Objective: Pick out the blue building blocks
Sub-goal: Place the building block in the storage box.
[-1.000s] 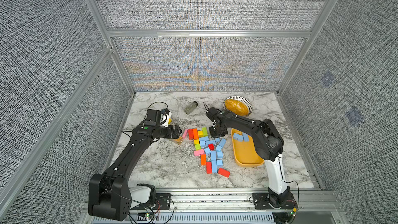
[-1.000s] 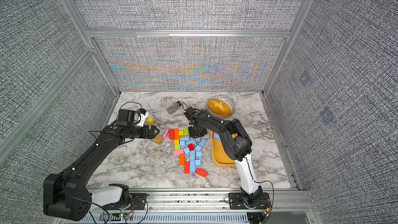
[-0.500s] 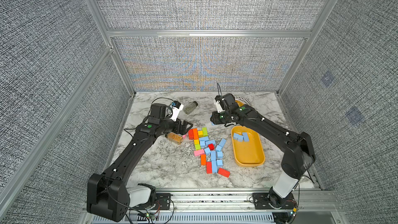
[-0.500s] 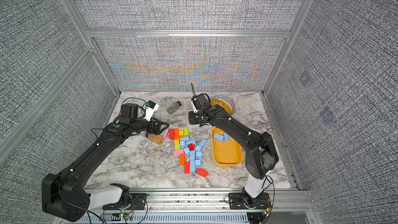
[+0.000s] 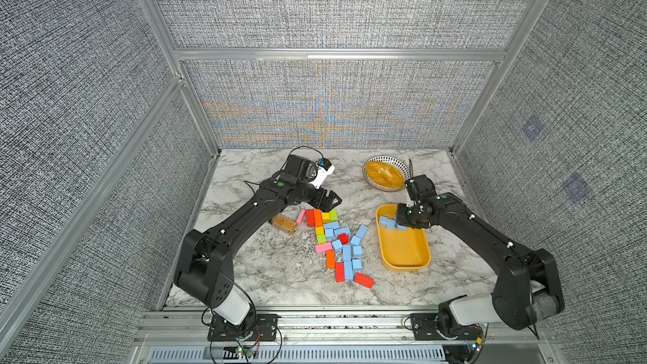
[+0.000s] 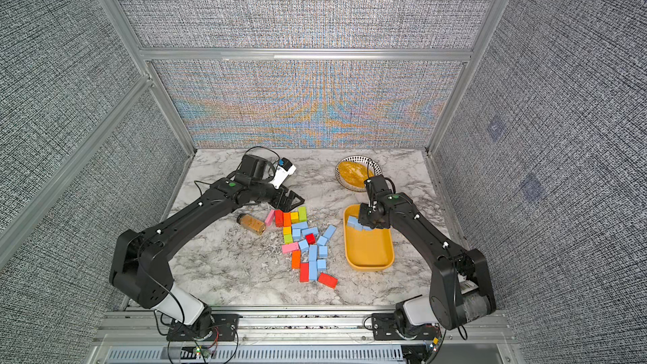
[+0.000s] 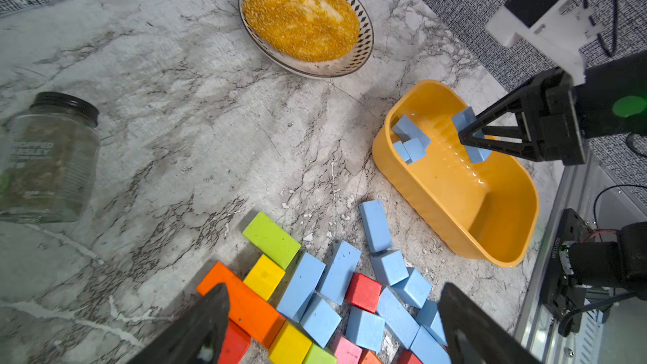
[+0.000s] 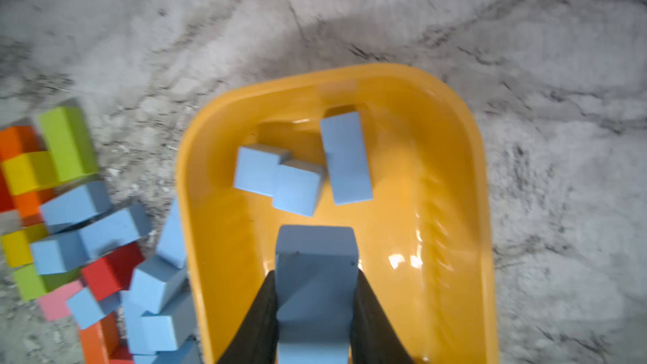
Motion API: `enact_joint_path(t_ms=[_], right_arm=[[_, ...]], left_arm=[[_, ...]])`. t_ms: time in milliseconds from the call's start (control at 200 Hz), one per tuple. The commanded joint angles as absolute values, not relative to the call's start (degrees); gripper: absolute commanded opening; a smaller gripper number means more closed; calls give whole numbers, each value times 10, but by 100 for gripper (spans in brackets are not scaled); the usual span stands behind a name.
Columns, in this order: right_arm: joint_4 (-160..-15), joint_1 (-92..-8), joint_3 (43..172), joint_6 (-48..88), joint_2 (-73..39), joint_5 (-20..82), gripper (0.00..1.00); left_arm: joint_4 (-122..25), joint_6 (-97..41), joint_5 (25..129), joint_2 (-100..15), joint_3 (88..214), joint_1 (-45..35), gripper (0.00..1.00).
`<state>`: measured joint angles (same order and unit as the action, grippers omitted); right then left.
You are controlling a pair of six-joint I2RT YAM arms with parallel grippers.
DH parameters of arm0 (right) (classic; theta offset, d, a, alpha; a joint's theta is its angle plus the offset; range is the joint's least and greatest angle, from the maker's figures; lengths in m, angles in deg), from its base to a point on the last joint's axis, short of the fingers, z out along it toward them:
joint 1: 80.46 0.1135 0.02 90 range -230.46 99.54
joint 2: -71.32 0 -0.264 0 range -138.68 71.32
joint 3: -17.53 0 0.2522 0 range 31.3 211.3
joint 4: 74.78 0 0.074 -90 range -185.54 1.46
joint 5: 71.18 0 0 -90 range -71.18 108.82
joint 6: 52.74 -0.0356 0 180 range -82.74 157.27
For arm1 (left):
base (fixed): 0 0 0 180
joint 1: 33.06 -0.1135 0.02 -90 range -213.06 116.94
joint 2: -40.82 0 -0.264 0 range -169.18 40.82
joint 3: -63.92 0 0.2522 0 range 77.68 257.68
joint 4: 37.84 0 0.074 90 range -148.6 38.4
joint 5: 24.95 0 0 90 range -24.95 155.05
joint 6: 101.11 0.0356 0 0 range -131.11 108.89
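The blue block next to the yellow ones is far away from the tray [image 5: 405, 246], so next my left gripper picks up that block [image 5: 328, 233] and hands it to my right gripper.
Several blue building blocks [image 5: 346, 252] [image 6: 312, 252] lie mixed with other coloured blocks mid-table, seen close in the left wrist view [image 7: 304, 287]. Three more [image 8: 345, 157] rest at the far end of the yellow tray [image 5: 402, 267] [image 8: 185, 183]. My right gripper [image 5: 402, 220] [image 8: 315, 274] hangs over that end, shut on a blue block [image 8: 315, 250]; the left wrist view shows the right gripper [image 7: 469, 134] above the tray too. My left gripper [image 5: 331, 201] [image 7: 332, 295] stands open and empty, just above the pile's far end.
Red [image 5: 363, 280], orange, yellow, green and pink blocks lie among the blue ones. A spice jar [image 5: 283, 224] lies left of the pile, under my left arm. A patterned bowl [image 5: 401, 164] of yellow grains sits behind the tray. A glass jar [image 7: 52, 159] lies at the back.
My right gripper lifted from the pile's far end and carried a blue block rightward to over the tray. My left gripper moved right, to the pile's far end.
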<state>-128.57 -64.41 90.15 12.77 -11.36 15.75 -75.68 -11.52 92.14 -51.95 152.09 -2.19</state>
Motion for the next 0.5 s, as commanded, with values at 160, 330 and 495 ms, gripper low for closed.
enact_joint_path(t_ms=[160,330,495], right_arm=[[-1303,-659,945,180,-205,80,21],[-1308,-667,990,204,-263,60,23],[-1317,-669,1016,214,-293,70,32]], left_arm=[[-782,-105,910,-581,1579,0,95],[-790,-99,894,-604,1610,1,95],[-795,-93,888,-612,1621,1,95]])
